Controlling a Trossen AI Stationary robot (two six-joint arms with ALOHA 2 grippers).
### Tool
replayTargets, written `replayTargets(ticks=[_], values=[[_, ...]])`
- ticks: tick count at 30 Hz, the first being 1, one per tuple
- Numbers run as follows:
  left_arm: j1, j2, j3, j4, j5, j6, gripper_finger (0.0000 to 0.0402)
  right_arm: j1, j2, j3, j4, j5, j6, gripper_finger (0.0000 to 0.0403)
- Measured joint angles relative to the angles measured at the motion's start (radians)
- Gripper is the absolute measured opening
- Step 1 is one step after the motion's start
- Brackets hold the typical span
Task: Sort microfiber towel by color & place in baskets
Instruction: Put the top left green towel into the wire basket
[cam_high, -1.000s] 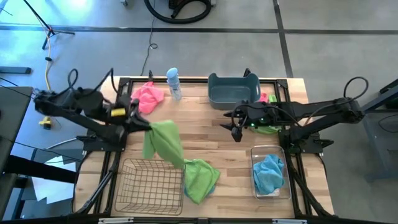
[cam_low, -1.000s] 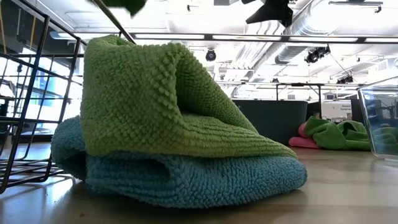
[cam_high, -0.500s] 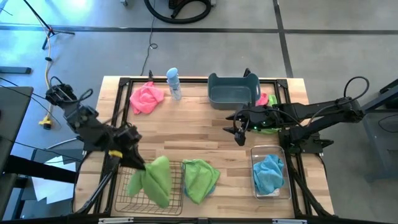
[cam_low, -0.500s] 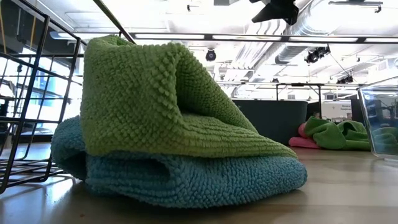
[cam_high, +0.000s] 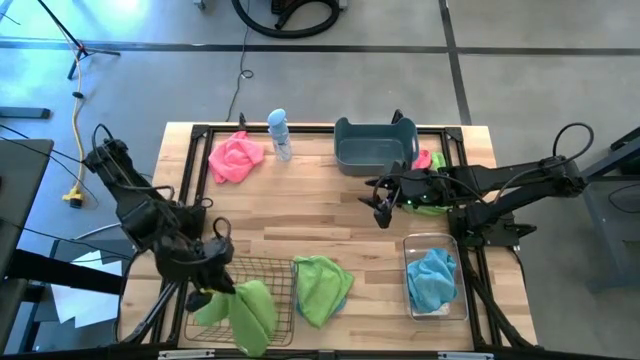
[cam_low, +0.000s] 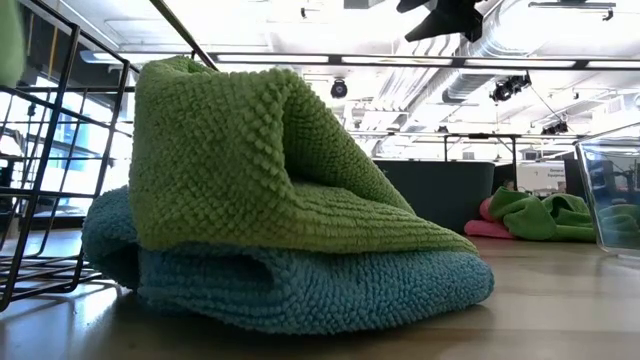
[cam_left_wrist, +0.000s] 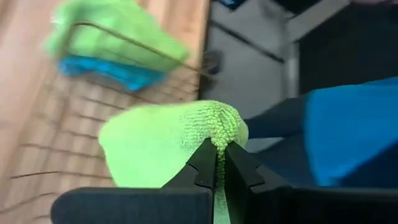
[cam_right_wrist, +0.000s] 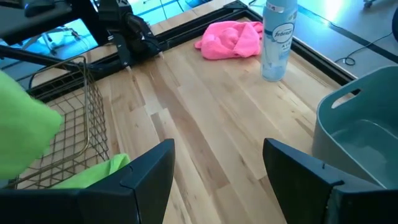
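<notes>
The green towel's hanging end (cam_high: 253, 343) goes past the near rim of the wire-mesh basket, so next my left gripper moves it back over the basket's middle (cam_high: 243, 298) and lowers it inside before letting go.
My left gripper (cam_high: 216, 291) is shut on a green towel (cam_high: 247, 314) above the near part of the wire-mesh basket (cam_high: 268, 275). My right gripper (cam_high: 380, 216) hovers open over mid-table, just near of the blue-grey tub (cam_high: 375, 146); its fingers (cam_right_wrist: 146, 174) stand wide apart in its wrist view. A second green towel (cam_high: 320, 282) lies on top of a blue one (cam_low: 300, 285) beside the basket. A pink towel (cam_high: 236, 156) lies at the far left. The clear bin (cam_high: 437, 300) holds a blue towel (cam_high: 432, 277). My left gripper pinches a bunched fold of the green towel (cam_left_wrist: 219, 132) between its two fingertips (cam_left_wrist: 205, 163). The rest of the cloth hangs slack below the fingers, over the basket's near side (cam_high: 240, 335). Whether the towel touches the wire, I cannot tell.
A spray bottle (cam_high: 280, 134) stands at the far edge between the pink towel and the tub. Green (cam_high: 432, 206) and pink (cam_high: 424, 158) towels lie under the right arm near the table's right edge. Bare wood lies between the tub and the wire-mesh basket.
My left gripper has carried the green towel from the table's left middle toward the near edge. The towel hung long, reaching toward the green-and-blue pile; now it hangs bunched over the wire-mesh basket. The gripper has stayed shut on it.
</notes>
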Motion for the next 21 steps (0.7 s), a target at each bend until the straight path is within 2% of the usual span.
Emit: replayTargets(ticks=[8,11,17,21], values=[[0.004,-0.046,0.0,-0.117,-0.179,0.083,0.0,0.0,0.0,0.0,0.0,0.0,0.006,0.0241],[0.004,-0.053,0.0,-0.188,-0.212,0.086,0.0,0.0,0.0,0.0,0.0,0.0,0.019,0.0241],[0.002,-0.039,0.0,-0.225,-0.218,0.084,0.0,0.0,0.0,0.0,0.0,0.001,0.035,0.0241],[-0.016,-0.013,0.0,-0.185,-0.147,0.06,0.0,0.0,0.0,0.0,0.0,0.001,0.037,0.0241]])
